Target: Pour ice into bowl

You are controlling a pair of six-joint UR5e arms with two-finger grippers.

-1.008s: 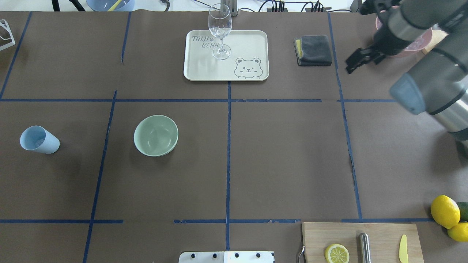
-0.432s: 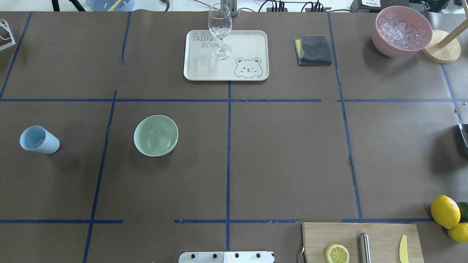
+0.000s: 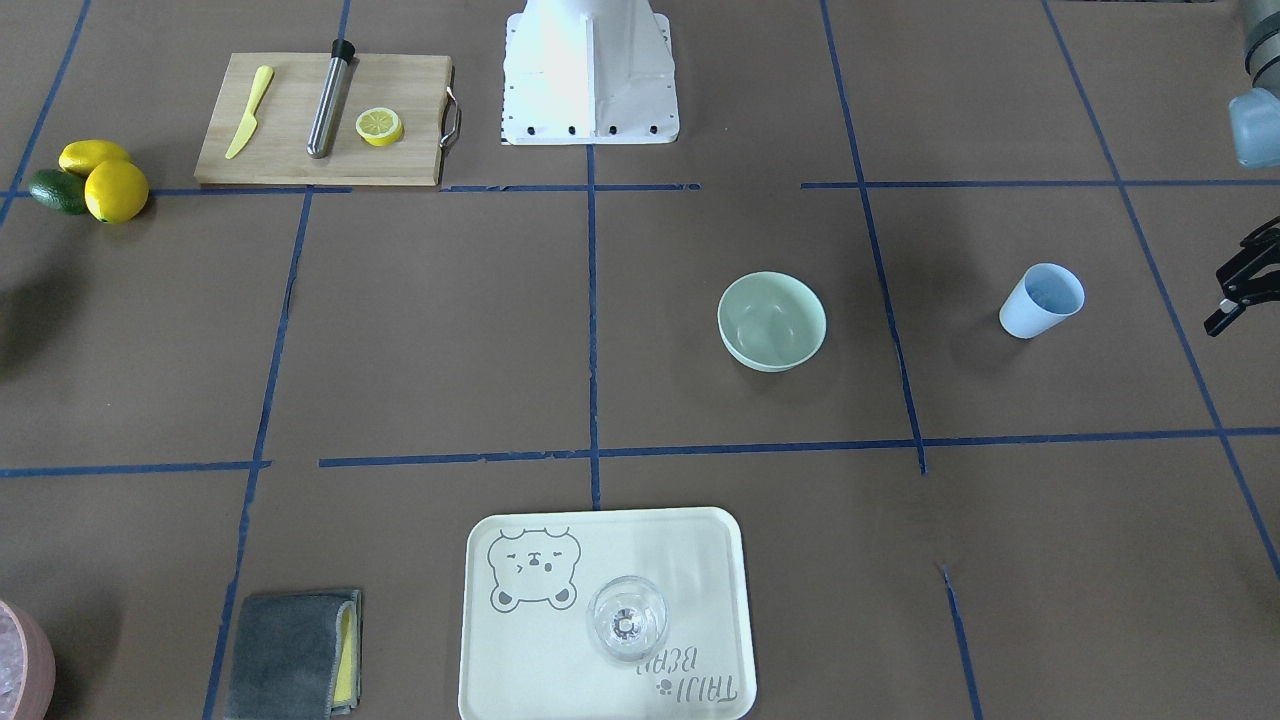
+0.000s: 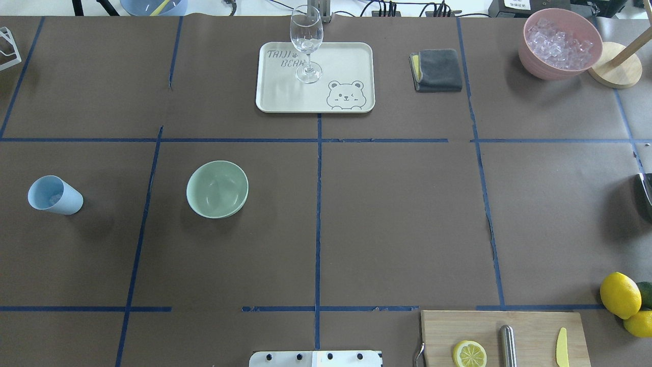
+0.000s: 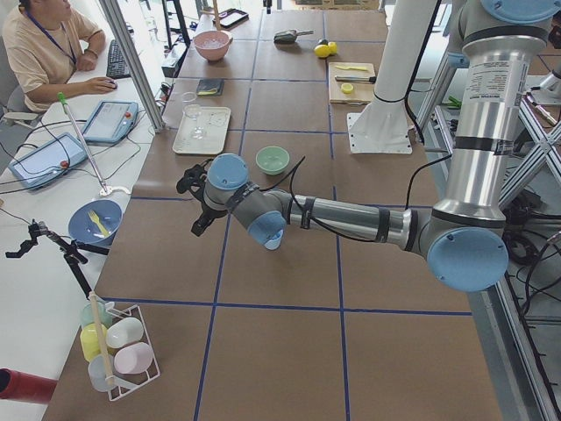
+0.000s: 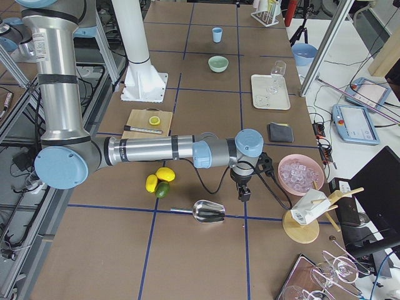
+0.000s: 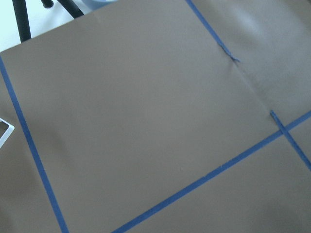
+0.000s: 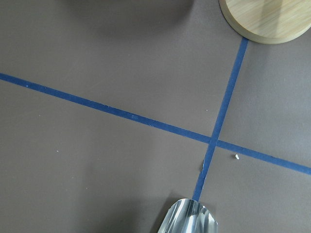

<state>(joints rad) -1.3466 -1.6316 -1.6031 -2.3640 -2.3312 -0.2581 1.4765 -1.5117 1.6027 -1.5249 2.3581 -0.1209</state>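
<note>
The light blue cup stands upright near the empty bowl, with its deep inside hidden. Ice cubes should fall out when I pour.
The pale mint-green bowl stands empty left of the table's middle; it also shows in the front view. A light blue cup stands further left; I cannot make out what is inside it. Clear ice cubes are heaped in a pink bowl at the far right. My left gripper is open and empty at the table's left end, apart from the cup. My right gripper hovers at the table's right end; it is open.
A tray with a wine glass is at the far middle, a grey cloth to its right. A metal scoop lies near the right gripper. A cutting board, lemons and a wooden stand are on the right.
My right arm has drawn back out of the overhead view from beside the pink bowl, which now shows in full. Bowl, cup and tray have not moved.
</note>
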